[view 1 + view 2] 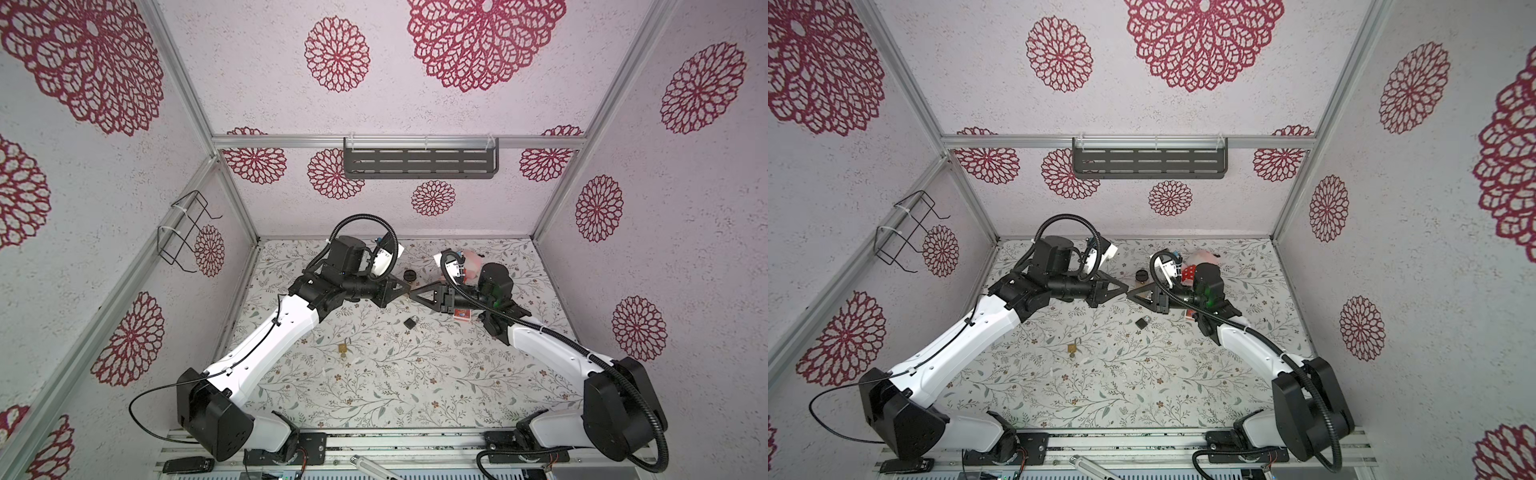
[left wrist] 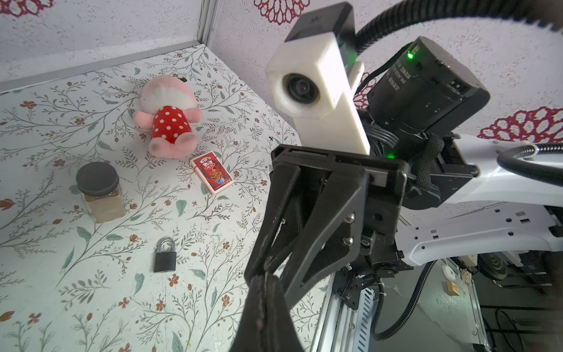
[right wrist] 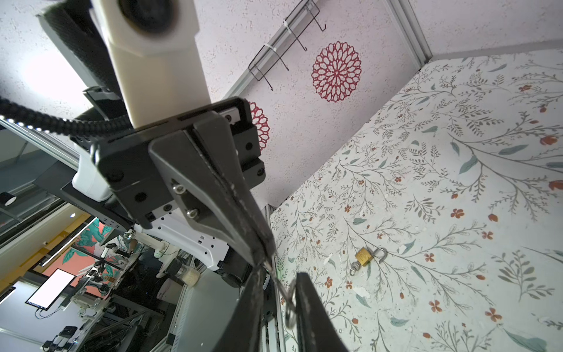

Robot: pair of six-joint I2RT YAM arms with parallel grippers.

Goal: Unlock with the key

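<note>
The black padlock is lying loose while my left gripper is holding the key [image 3: 289,301]. My right gripper should take the key, and my left gripper should take the padlock's body [image 1: 410,323].
My left gripper [image 1: 408,291] and right gripper [image 1: 412,295] meet tip to tip above the middle of the table. The left gripper [image 3: 263,253] is shut on a small metal key [image 3: 281,289]. The key and its ring reach between the right gripper's [image 3: 280,274] fingers. Those fingers stand a little apart, and the ring rests against one finger only. A black padlock [image 1: 410,322] [image 2: 164,256] lies on the table just in front of the grippers. A brass padlock [image 1: 343,348] [image 3: 365,256] lies nearer the left arm, with a key ring at its base.
Behind the grippers stand a spice jar [image 2: 99,192] with a black lid, a pink plush toy [image 2: 167,115] and a red card box [image 2: 213,175]. A dark shelf [image 1: 419,162] hangs on the back wall. A wire rack [image 1: 183,232] hangs on the left wall.
</note>
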